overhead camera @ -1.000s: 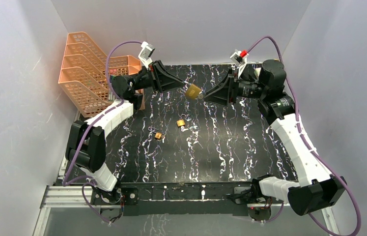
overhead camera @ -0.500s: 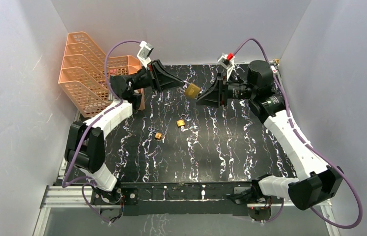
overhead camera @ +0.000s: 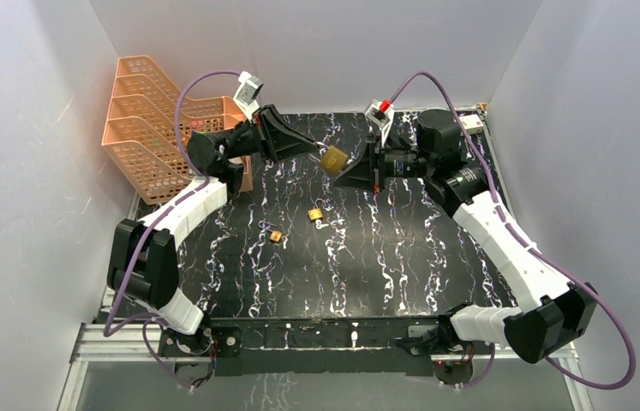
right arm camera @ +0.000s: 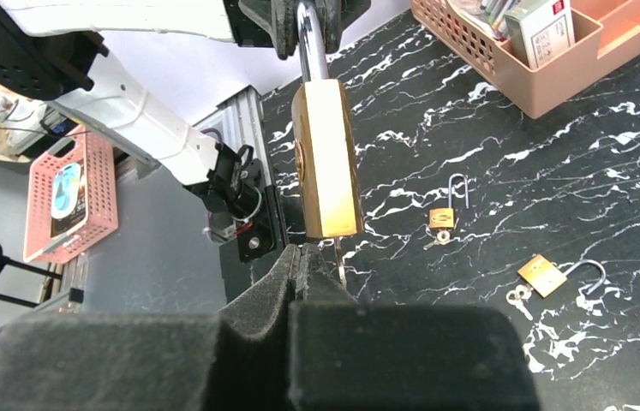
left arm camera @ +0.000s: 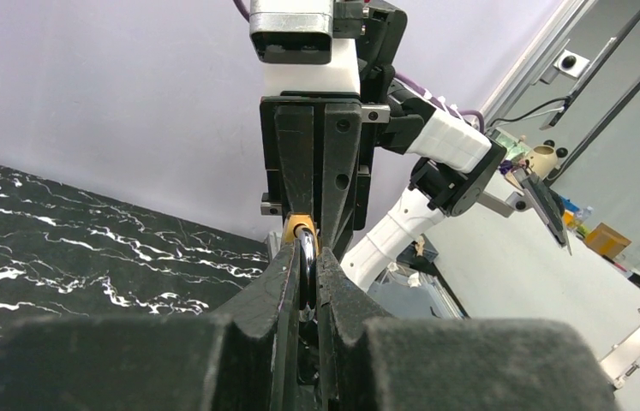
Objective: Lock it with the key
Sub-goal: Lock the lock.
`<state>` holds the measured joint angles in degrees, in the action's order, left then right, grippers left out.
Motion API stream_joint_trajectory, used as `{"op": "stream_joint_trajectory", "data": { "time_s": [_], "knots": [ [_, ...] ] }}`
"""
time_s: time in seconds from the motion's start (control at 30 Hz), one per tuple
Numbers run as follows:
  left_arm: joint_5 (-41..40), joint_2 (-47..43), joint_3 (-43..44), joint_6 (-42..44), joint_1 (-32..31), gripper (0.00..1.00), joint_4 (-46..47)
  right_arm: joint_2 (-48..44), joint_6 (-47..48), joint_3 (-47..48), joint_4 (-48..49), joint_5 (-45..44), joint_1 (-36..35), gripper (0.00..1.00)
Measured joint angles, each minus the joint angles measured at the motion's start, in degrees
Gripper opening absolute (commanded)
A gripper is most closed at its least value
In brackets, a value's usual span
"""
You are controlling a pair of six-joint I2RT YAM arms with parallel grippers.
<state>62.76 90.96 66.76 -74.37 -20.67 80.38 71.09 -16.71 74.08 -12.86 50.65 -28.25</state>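
Observation:
Next, I open my right gripper, grip the key [right arm camera: 341, 272] and pull it out, because my right gripper's closed fingers are beside the key at the padlock's bottom side [right arm camera: 337, 238].
A brass padlock [overhead camera: 333, 158] hangs in the air above the far middle of the black marble table [overhead camera: 402, 257]. My left gripper [overhead camera: 320, 153] is shut on its steel shackle [left arm camera: 308, 257]. In the right wrist view the padlock body [right arm camera: 325, 163] hangs upright just above my right gripper [right arm camera: 301, 251], which is shut. The thin key blade [right arm camera: 338, 261] shows beside my right fingertip and reaches the padlock's underside. The key's head is hidden behind my fingers. In the top view my right gripper [overhead camera: 342, 175] sits just right of the padlock.
Two small brass padlocks with open shackles lie on the table, one mid-table [overhead camera: 316, 213] and one to its left [overhead camera: 277, 236], each with small keys. Orange mesh racks [overhead camera: 149, 128] stand at the back left. Grey walls close in both sides.
My right gripper has moved left, from a gap away to close beside the padlock, at its right. My left gripper and the padlock have shifted only slightly.

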Motion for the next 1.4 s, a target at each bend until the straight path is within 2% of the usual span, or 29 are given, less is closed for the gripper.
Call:
{"op": "stream_joint_trajectory", "data": {
  "time_s": [0.2, 0.27, 0.3, 0.33, 0.37, 0.63, 1.0, 1.4],
  "knots": [
    [0.1, 0.0, 0.0, 0.3, 0.2, 0.00, -1.1, -0.3, 3.8, 1.7, -6.2, -2.7, 0.0, 0.01],
    [0.1, 0.0, 0.1, 0.4, 0.2, 0.00, -1.4, -0.8, 5.4, 2.5, -8.7, -3.9, 0.0, 0.39],
    [0.2, 0.0, 0.2, 0.5, 0.3, 0.00, -1.5, -1.0, 6.0, 3.0, -10.1, -4.5, 0.0, 0.55],
    [0.3, 0.0, 0.4, 0.5, 0.3, 0.00, -1.7, -1.4, 6.7, 3.4, -11.4, -5.2, 0.0, 0.67],
    [0.3, 0.1, 0.6, 0.5, 0.3, 0.00, -1.8, -1.9, 7.5, 3.7, -12.3, -5.9, 0.0, 0.71],
    [0.4, 0.1, 0.9, 0.9, 0.3, 0.00, -2.9, -6.0, 10.4, 6.7, -14.6, -10.6, 0.0, 0.68],
    [0.5, 0.1, 0.9, 1.9, 0.6, 0.00, -3.8, -1.5, 11.0, 7.5, -13.6, -13.2, 0.0, 0.55],
    [0.7, 0.1, 0.9, 2.2, 0.7, 0.00, -4.2, -0.4, 11.2, 7.5, -11.9, -13.1, 0.0, 0.47]
  ]
}}
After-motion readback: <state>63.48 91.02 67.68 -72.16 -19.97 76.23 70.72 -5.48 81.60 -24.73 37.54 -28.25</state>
